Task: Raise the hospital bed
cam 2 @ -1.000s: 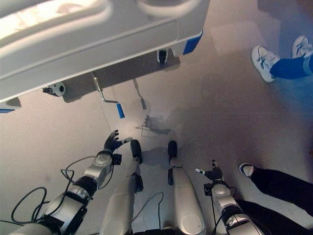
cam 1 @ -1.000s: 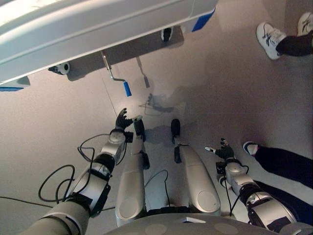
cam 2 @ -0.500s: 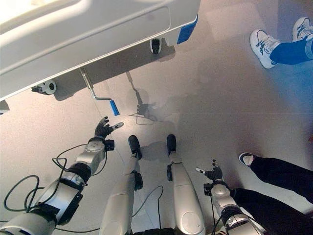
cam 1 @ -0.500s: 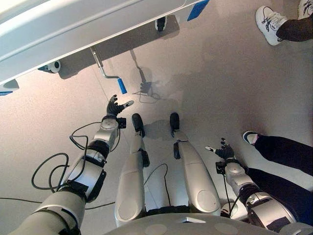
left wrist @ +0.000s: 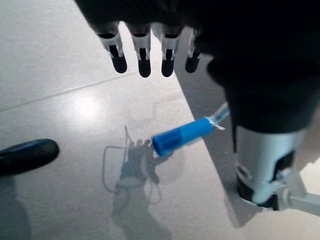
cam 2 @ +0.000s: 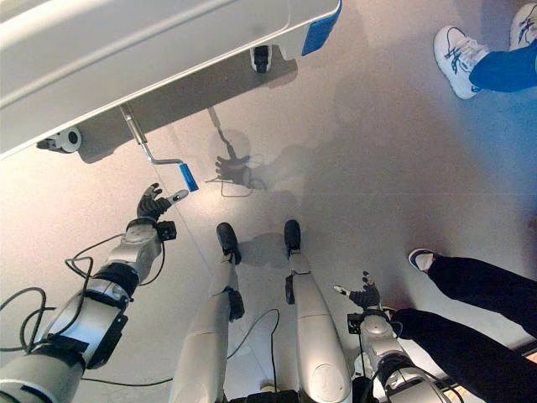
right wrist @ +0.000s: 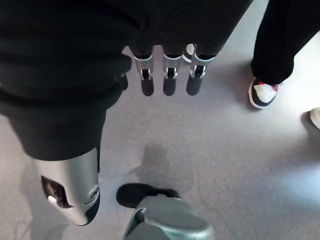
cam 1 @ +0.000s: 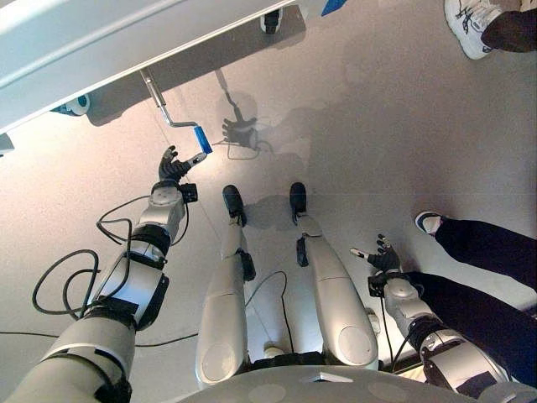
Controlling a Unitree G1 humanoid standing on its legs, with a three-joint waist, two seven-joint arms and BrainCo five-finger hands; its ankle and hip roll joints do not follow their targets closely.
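I expect the blue handle (cam 1: 202, 139) to swing around in a circle when I turn the crank, because the metal crank bends sideways (cam 1: 173, 123) before the blue handle.
The white hospital bed (cam 1: 101, 42) runs across the top of the eye views, its end panel tipped with blue. From under its frame a metal crank (cam 1: 155, 92) bends down to a blue handle (cam 1: 203, 139). My left hand (cam 1: 172, 166) is stretched out just below that handle, fingers straight and open, not touching it. In the left wrist view the blue handle (left wrist: 182, 136) lies between the fingers (left wrist: 145, 57) and the thumb (left wrist: 262, 160), with a gap on both sides. My right hand (cam 1: 379, 256) hangs low at my right side, open and idle.
A bed castor (cam 1: 77, 104) stands left of the crank and another (cam 1: 270, 20) to the right. A person's white trainers (cam 1: 468, 25) are at the top right. Another person's dark trouser leg and shoe (cam 1: 432, 225) stand close beside my right hand.
My left arm has reached further forward, bringing the open hand from well short of the blue handle to just beneath it. The whole view has shifted, the bed sliding up and to the left in the picture.
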